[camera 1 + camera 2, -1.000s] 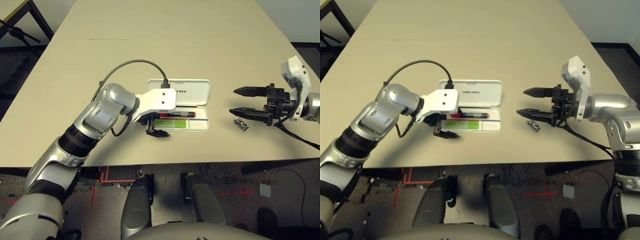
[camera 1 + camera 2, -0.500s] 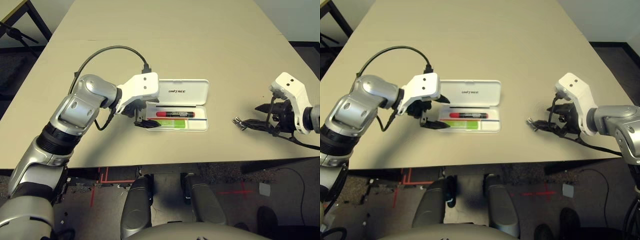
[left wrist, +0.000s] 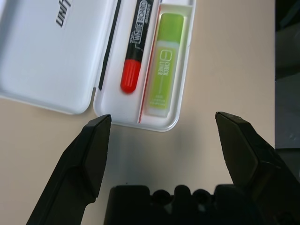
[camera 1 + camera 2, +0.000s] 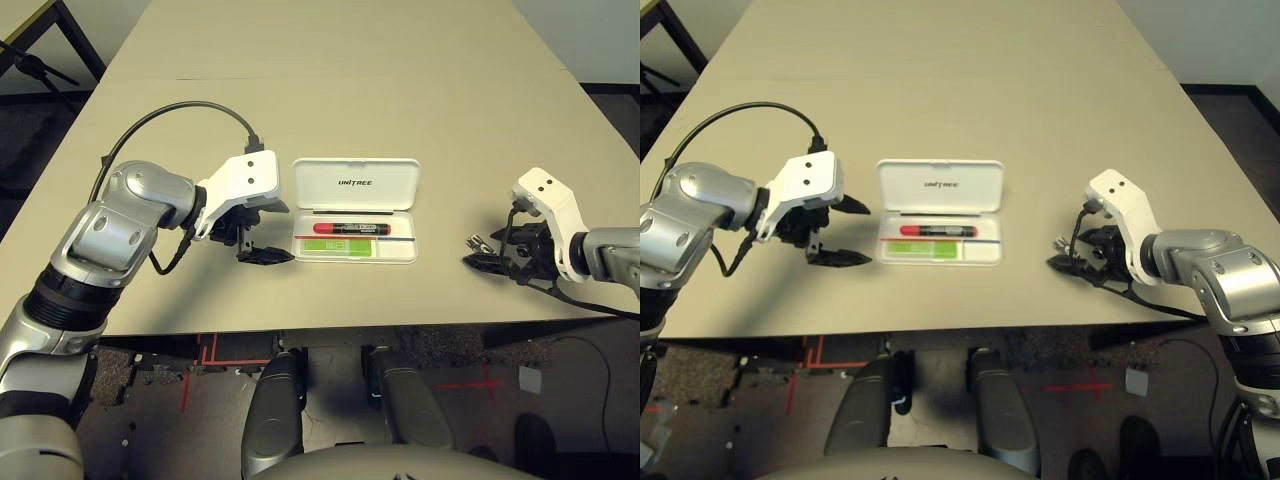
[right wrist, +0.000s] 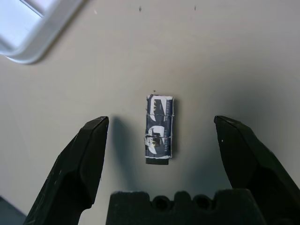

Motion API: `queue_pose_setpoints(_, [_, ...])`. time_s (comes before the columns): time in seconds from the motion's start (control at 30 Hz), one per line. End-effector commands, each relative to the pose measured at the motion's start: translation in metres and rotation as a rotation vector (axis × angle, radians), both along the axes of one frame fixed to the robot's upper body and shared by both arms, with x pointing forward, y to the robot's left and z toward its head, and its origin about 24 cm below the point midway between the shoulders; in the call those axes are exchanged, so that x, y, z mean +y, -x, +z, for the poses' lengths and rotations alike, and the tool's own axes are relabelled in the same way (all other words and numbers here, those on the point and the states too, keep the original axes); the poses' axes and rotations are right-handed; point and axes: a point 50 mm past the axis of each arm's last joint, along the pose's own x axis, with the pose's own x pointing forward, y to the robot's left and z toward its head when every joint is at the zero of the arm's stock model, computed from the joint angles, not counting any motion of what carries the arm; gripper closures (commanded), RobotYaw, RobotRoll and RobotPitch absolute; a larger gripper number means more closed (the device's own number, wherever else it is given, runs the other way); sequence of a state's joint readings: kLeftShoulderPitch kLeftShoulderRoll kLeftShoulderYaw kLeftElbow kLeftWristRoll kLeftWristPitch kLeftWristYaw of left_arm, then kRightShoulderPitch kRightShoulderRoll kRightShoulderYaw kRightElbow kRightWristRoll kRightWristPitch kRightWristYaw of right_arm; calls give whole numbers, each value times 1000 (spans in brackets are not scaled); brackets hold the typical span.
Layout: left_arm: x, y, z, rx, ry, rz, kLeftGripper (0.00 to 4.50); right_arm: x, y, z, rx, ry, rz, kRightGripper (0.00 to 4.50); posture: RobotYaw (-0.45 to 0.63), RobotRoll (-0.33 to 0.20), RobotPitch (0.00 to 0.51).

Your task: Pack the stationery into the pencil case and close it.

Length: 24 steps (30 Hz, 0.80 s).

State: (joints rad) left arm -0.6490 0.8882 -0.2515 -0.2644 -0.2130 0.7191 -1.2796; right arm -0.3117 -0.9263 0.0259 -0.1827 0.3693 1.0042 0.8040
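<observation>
The black-and-white eraser (image 4: 481,245) should lie flat inside the tray's empty end compartment (image 4: 396,250) when I lower it there, because the compartment looks longer than the eraser.
The white pencil case (image 4: 356,185) lies open at the table's middle, "UNITREE" on its raised lid. In its tray lie the red-capped marker (image 4: 350,228) and, nearer to me, the light-green highlighter (image 4: 345,246). My left gripper (image 4: 280,232) hovers open just left of the case, holding nothing; its wrist view looks at the marker (image 3: 136,51) and highlighter (image 3: 166,70). The small black-and-white eraser (image 5: 159,136) lies on the table right of the case. My right gripper (image 5: 160,123) is low over it and open, one finger on each side, apart from the eraser (image 4: 480,241).
The beige table (image 4: 330,90) stretches wide behind the case. Its front edge runs close below both grippers. A black cable (image 4: 190,110) loops over my left wrist. A dark stand (image 4: 40,65) sits off the table's far left corner.
My left gripper has drawn back leftward out of the case, leaving the highlighter in the tray. My right gripper has tilted down and closed in over the eraser.
</observation>
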Motion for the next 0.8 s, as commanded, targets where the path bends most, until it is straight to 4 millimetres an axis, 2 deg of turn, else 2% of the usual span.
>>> queue_pose_setpoints(0.03, [4, 3, -1, 11, -4, 10, 0, -4, 0, -6, 30, 24, -13, 884, -52, 0, 190])
queue_pose_setpoints(0.27, [9, 7, -4, 40, 12, 19, 0, -4, 0, -3, 27, 23, -2, 3687, -52, 0, 197])
queue_pose_setpoints(0.3, [10, 6, -4, 39, 18, 20, 0, -4, 0, -1, 21, 22, 3, 4051, -51, 0, 197])
queue_pose_setpoints(0.33, [10, 6, -5, 40, 23, 21, 0, -3, -1, 0, 10, 22, 14, 4211, -51, 0, 197])
queue_pose_setpoints(0.53, [12, 7, -5, 46, 31, 29, 0, 0, -5, 12, -28, 19, 85, 4210, -44, 0, 196])
queue_pose_setpoints(0.8, [14, 7, -6, 35, 35, 29, 0, 5, -12, 34, -84, 37, 279, 4210, -37, 0, 192])
